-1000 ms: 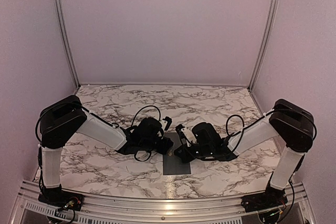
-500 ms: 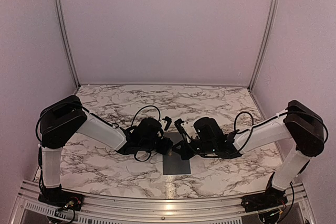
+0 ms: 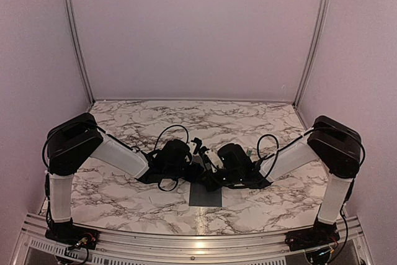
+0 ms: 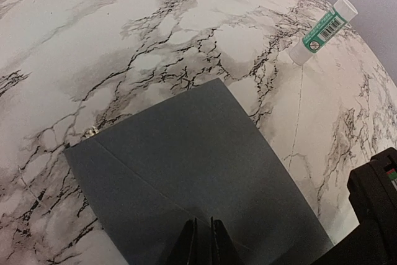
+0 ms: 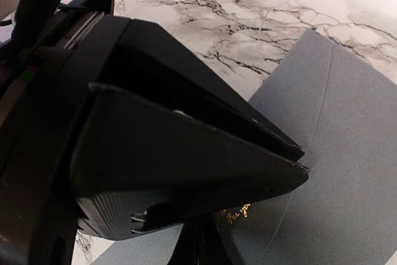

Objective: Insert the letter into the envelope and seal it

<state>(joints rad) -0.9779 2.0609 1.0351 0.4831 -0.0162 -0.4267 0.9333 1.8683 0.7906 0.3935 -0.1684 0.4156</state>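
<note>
My right gripper needs to back away and press on the envelope's near half, because my left gripper's fingers are in its way beside the gold writing.
The dark grey envelope lies flat on the marble table; its far half is hidden under both grippers in the top view. In the left wrist view, my left gripper is shut with only a sliver between the tips. It rests on the envelope near a diagonal crease. My right gripper is shut, low over the envelope beside small gold writing. The black body of the left gripper fills most of that view. The two grippers nearly meet. The letter is not in view.
A white-and-green glue stick stands upright on the table beyond the envelope's far right corner. Part of the right arm's black housing sits close at the right of the left wrist view. Marble tabletop surrounds the envelope, with pink walls on three sides.
The right arm has swung left and its gripper has come in over the envelope, close against the left gripper. The left arm has stayed put.
</note>
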